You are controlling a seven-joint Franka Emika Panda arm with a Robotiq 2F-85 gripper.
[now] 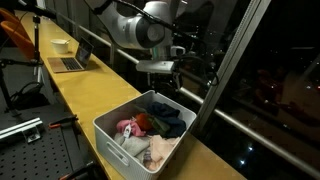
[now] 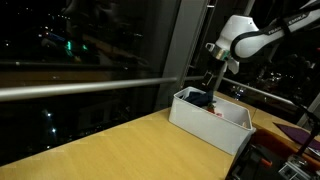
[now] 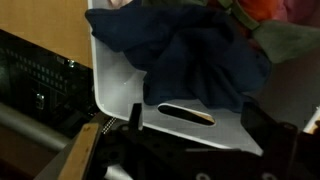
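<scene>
My gripper keeps going down into the bin until it can close on a raised fold (image 1: 163,108), because the dark blue cloth (image 1: 175,121) lies uncovered under my open fingers.
A white plastic bin (image 1: 112,140) (image 2: 232,131) full of clothes stands on a wooden counter. My gripper (image 1: 160,76) (image 2: 212,86) hangs open just above the bin's end nearest the window, holding nothing. The wrist view looks straight down on a crumpled dark blue cloth (image 3: 190,50) lying against the bin's end wall (image 3: 112,82), with the wall's handle slot (image 3: 187,115) between my two fingers. My gripper (image 3: 196,120) hangs above that wall without touching it. The same dark cloth (image 1: 166,120) (image 2: 200,98) shows in both exterior views, beside a pink garment (image 1: 129,126).
The wooden counter (image 1: 85,95) (image 2: 110,145) runs along a dark window with a metal rail (image 2: 80,88). A laptop (image 1: 71,60) and a white bowl (image 1: 60,44) sit farther down it. Mostly pale pink, grey and peach clothes, with a red and a greenish one (image 3: 275,25), fill the rest of the bin.
</scene>
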